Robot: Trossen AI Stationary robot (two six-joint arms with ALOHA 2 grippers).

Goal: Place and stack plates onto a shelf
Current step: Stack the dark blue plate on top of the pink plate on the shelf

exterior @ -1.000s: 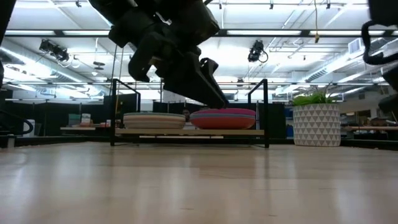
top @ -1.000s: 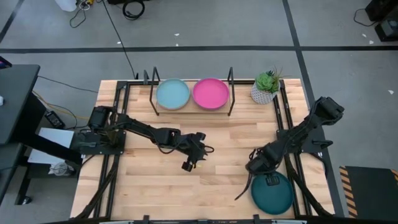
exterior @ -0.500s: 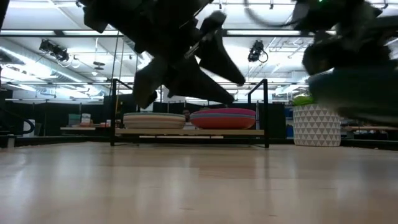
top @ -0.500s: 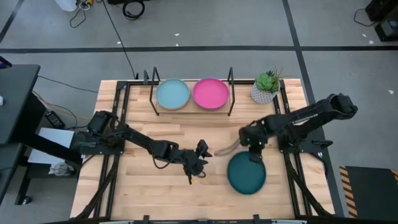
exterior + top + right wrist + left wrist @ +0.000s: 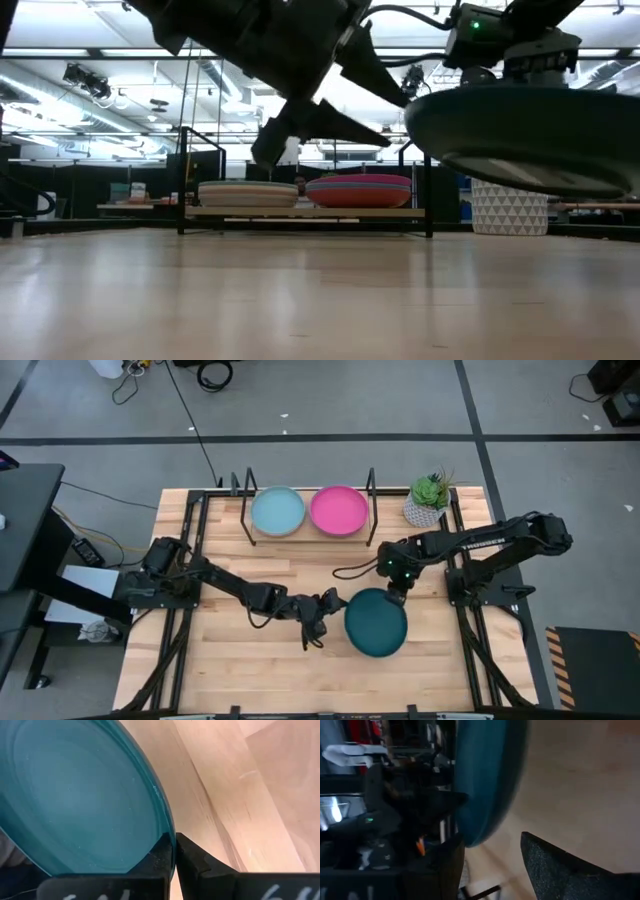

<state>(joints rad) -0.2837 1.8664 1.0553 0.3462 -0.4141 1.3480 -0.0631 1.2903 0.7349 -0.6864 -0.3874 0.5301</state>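
Observation:
The dark teal plate should cover the magenta plate almost completely when the robot lowers it onto that plate, because both are round and about equally wide.
The dark teal plate hangs in the air over the table's middle, near side; it fills the right of the low view. My right gripper is shut on its far rim. My left gripper is open at the plate's left rim, which shows between its fingers; I cannot tell whether they touch it. The shelf stands at the far edge. It carries two stacks of plates, a light blue plate on top of the left one and a magenta plate on top of the right one. My right gripper pinches the teal plate's rim between its two fingers, one over the inner face and one under the outer side. It comes from the table's far right, slanting down. The plate is lifted clear and nearly level.
A small green plant in a white pot stands right of the shelf. Black metal frames run along the table's left and right sides. Bare wood lies between the shelf and the held plate.
My right gripper has lifted the teal plate from the table's near right corner and carried it left toward the middle. My left gripper has turned toward the plate and now stands at its left rim.

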